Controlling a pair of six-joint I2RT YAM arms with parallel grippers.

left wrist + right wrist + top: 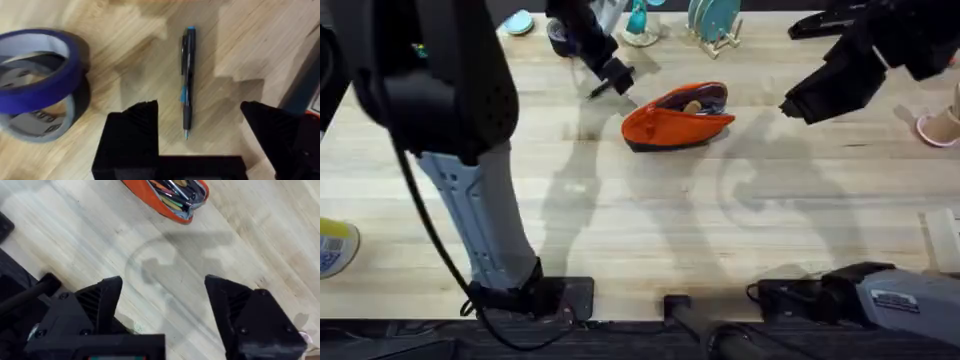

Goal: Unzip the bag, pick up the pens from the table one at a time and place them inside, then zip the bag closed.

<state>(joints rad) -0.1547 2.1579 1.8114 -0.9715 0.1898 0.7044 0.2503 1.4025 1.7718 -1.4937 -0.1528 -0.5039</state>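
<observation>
My left gripper is about to pick up the slim black pen from the table. The orange bag's (670, 126) unheld opening (698, 99) is already wide open, so the bag will stay open and upright when the pen goes in later.
The orange bag (672, 122) lies unzipped at the back middle of the table (650, 230), and several pens show in its mouth in the right wrist view, bag (167, 200). One slim black pen (187, 82) with blue accents lies flat on the wood, directly beneath my left gripper (200, 107), which hangs open above it with a finger on either side. In the overhead view the left gripper (614, 75) is just left of the bag. My right gripper (798, 103) hovers open to the bag's right, right gripper (164, 282), holding nothing.
Two stacked tape rolls, blue (35, 62) over grey (35, 122), sit close beside the pen. Along the back edge stand a teal bottle (638, 20) and a plate rack (715, 22). A pink object (940, 128) is at the right edge.
</observation>
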